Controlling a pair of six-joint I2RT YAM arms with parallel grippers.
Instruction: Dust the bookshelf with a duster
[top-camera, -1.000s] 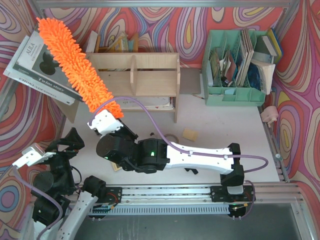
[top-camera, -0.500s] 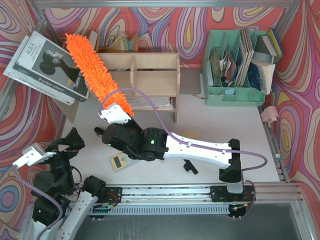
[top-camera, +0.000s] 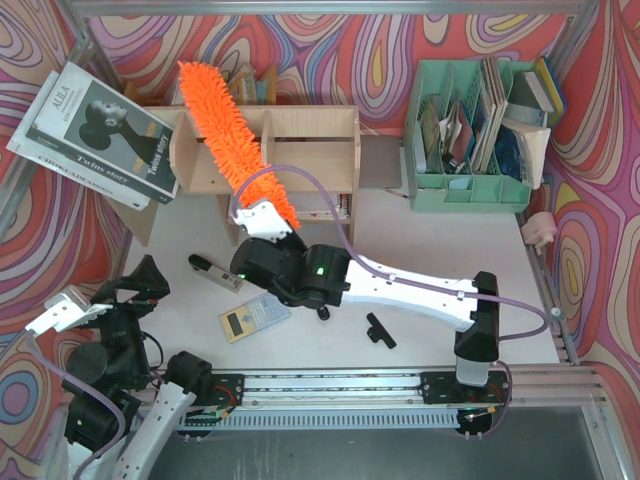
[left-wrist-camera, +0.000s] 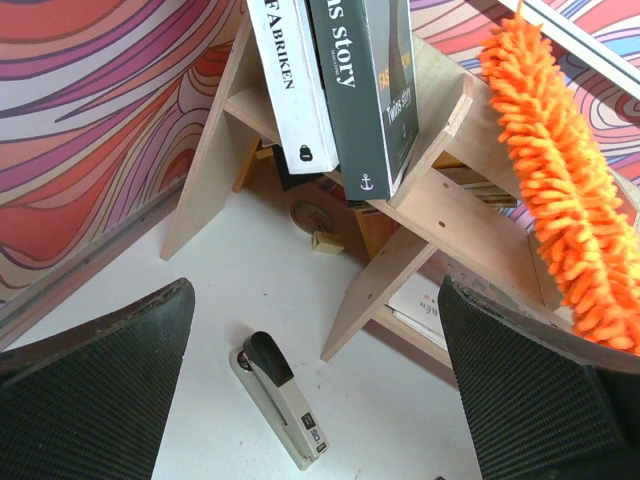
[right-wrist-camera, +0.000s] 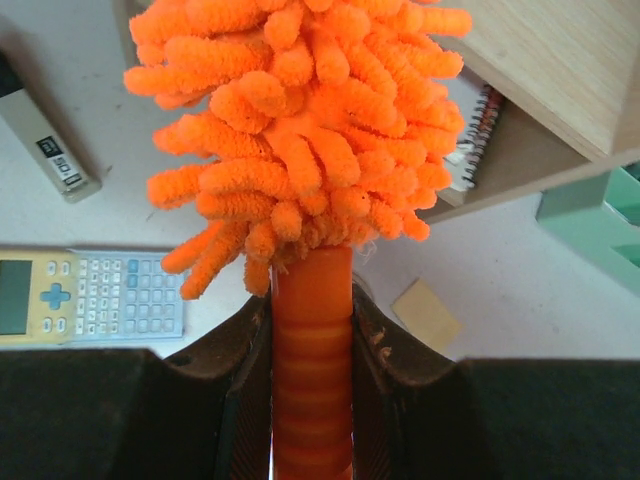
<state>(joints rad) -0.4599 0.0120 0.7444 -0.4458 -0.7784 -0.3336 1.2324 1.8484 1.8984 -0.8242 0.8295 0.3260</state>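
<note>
The duster's head is near the books at the bookshelf's end (top-camera: 160, 160), so next my right gripper sweeps the duster back across the compartment nearer the mint-green organiser (top-camera: 313, 155).
The orange shaggy duster (top-camera: 235, 145) slants across the left part of the plywood bookshelf (top-camera: 315, 150), its tip past the shelf's back edge. My right gripper (top-camera: 268, 214) is shut on the duster's ribbed orange handle (right-wrist-camera: 312, 330), just below the shaggy head (right-wrist-camera: 310, 120). The bookshelf (right-wrist-camera: 550, 70) shows at the upper right of the right wrist view. My left gripper (top-camera: 135, 285) stands open and apart at the near left of the table. In the left wrist view my left gripper (left-wrist-camera: 315, 300) faces the bookshelf's leg (left-wrist-camera: 385, 280), with the duster (left-wrist-camera: 560, 180) at the right.
Books (top-camera: 95, 125) lean at the shelf's left end. A stapler (top-camera: 215, 272), a calculator (top-camera: 253, 320) and a small black pen-like thing (top-camera: 378, 330) lie on the white table. A mint-green file organiser (top-camera: 465, 130) stands to the right of the shelf. A spiral notebook (right-wrist-camera: 475, 140) lies under the shelf.
My right arm has swung the duster rightward, from over the leaning books onto the shelf's left part, and drawn in a little. The left arm has not moved.
</note>
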